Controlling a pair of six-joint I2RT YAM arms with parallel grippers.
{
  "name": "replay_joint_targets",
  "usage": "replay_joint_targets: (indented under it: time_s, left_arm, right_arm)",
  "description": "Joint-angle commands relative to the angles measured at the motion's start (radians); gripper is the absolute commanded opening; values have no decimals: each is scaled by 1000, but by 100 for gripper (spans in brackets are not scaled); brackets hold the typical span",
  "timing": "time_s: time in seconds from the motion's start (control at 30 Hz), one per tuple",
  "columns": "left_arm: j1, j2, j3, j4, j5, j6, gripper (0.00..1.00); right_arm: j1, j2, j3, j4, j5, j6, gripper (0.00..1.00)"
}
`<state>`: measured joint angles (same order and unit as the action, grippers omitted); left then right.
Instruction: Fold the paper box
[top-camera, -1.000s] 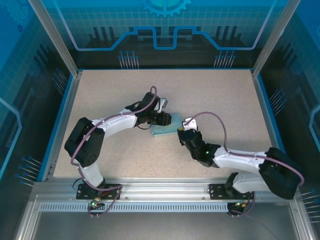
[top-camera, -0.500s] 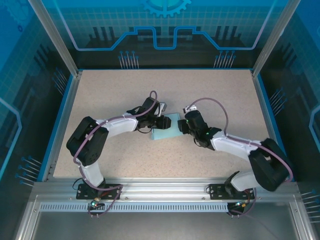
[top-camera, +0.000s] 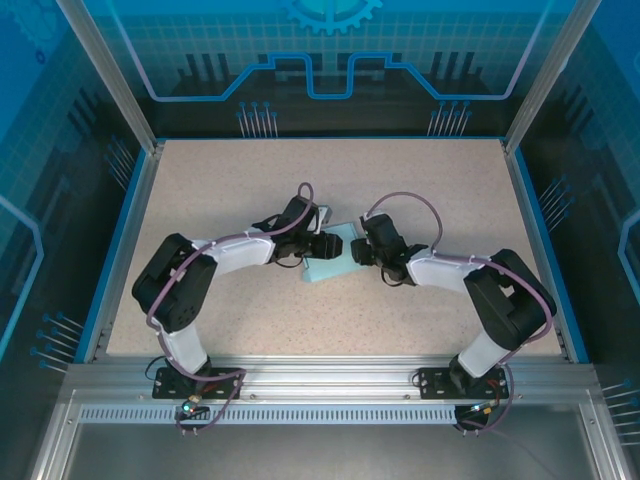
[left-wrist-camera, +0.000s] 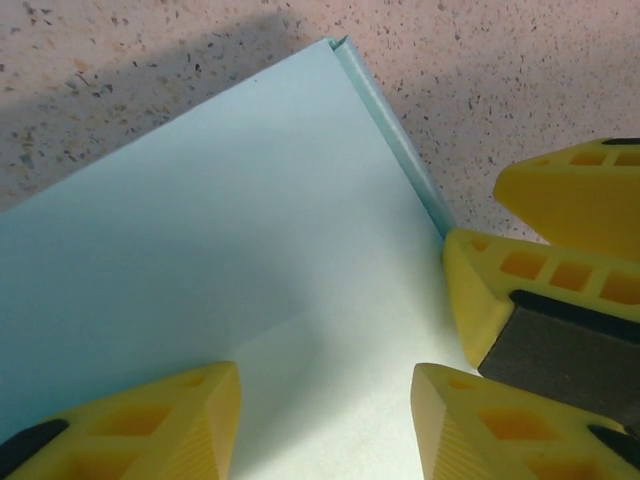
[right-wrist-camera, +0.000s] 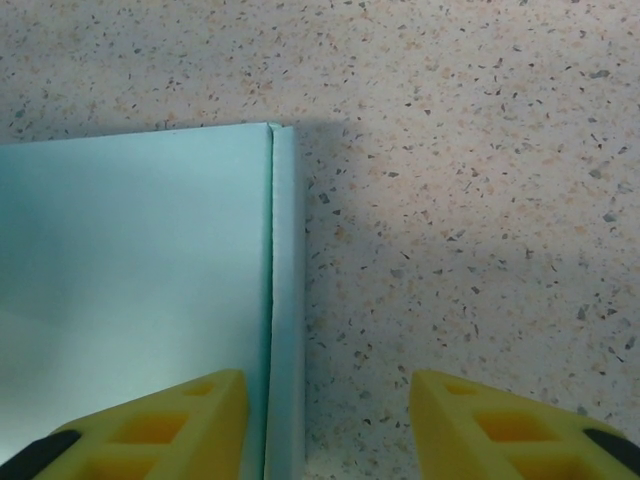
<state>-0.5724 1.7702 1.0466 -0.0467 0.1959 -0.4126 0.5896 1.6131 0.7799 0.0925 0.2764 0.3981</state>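
The paper box's flat side (left-wrist-camera: 320, 370) is under both fingers of my left gripper, so I should turn the box and bring my left gripper over the box's far edge (left-wrist-camera: 170, 125), with a finger on each side.
The paper box (top-camera: 328, 267) is a pale blue flat rectangle lying mid-table between both grippers. My left gripper (top-camera: 327, 244) hovers over its far left part, open. In the left wrist view the paper box (left-wrist-camera: 230, 230) spreads under the left gripper (left-wrist-camera: 325, 425), whose yellow fingers are apart with nothing gripped. My right gripper (top-camera: 357, 252) stands open at the box's right edge. The right gripper's fingertips (left-wrist-camera: 500, 290) show beside that edge. In the right wrist view the right gripper (right-wrist-camera: 330, 430) straddles the paper box's (right-wrist-camera: 130, 270) folded side edge, one finger over paper, one over table.
The speckled beige table (top-camera: 250, 180) has a raised blue rim (top-camera: 130, 230) on both sides and at the back. An aluminium rail (top-camera: 330, 375) runs along the near edge by the arm bases. Purple cables arch over both wrists.
The right arm's elbow has swung left and toward the back while its gripper stayed at the box's right edge. The left gripper's jaws have spread a little wider over the box.
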Motion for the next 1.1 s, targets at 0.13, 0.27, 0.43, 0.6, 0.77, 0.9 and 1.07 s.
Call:
replay_joint_targets:
  time_s: [0.13,0.27,0.43,0.6,0.77,0.9,1.07]
  left_arm:
    - [114,-97,24,-37,-36,63,61]
    - [184,-22,110,-102,24,106,65]
    - [224,116,250,-234,119,182,66]
    - [226,215,355,-361,241,265,65]
    - [224,211,313,-330,357,241,60]
    - [223,168,226,-278,411,201,54]
    - [219,112,119,-201,472,147,53]
  right_arm:
    - [-11,-152,94,-296,-77,-70,54]
    - [-7,-189,94,-439,-215,10,57]
    - [43,-209,23,-458,-345,127,59]
    - [44,-205,-79,-270,-499,249,63]
    - [-1,-128,-79,-167,-567,268,63]
    - [-85,-93,-52,-137,-616,246,63]
    - [-164,-64,-43,-123,-659,230,62]
